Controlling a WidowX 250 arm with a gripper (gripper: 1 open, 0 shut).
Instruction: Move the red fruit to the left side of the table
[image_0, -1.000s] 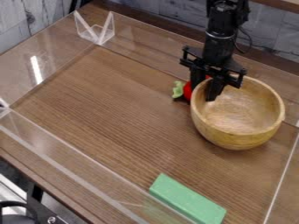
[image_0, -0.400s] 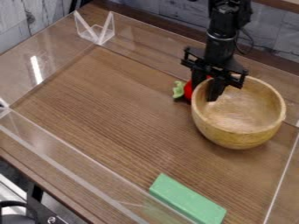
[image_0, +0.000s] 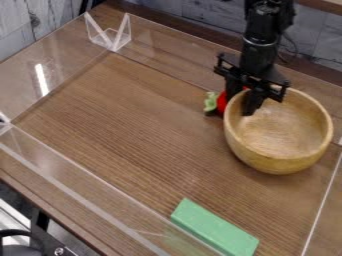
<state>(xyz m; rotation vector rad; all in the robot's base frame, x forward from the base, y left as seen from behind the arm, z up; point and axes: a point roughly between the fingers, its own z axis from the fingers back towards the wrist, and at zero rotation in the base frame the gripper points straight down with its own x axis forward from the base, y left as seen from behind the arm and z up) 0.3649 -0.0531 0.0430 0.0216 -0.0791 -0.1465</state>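
The wooden bowl's rim (image_0: 233, 112) beside the red fruit (image_0: 225, 99) is between my gripper's fingers, so I should open them and lift clear before I take the red fruit.
The red fruit (image_0: 210, 102), small with a bit of green, lies on the table (image_0: 120, 115) just outside the left rim of a wooden bowl (image_0: 283, 160). It is partly hidden by that rim. My gripper (image_0: 257, 100) points straight down from a black arm. Its fingers straddle the bowl's back-left rim, one inside and one outside, and are shut on the rim. The fruit sits right up at the outer finger.
A flat green block (image_0: 214, 229) lies near the front edge. Clear acrylic walls (image_0: 40, 75) border the tabletop, and a small clear stand (image_0: 107, 32) sits at the back left corner. Bare wood stretches across the left half.
The gripper and the wooden bowl have shifted slightly to the right together. The red fruit has shifted with them, and about as much of it shows as before.
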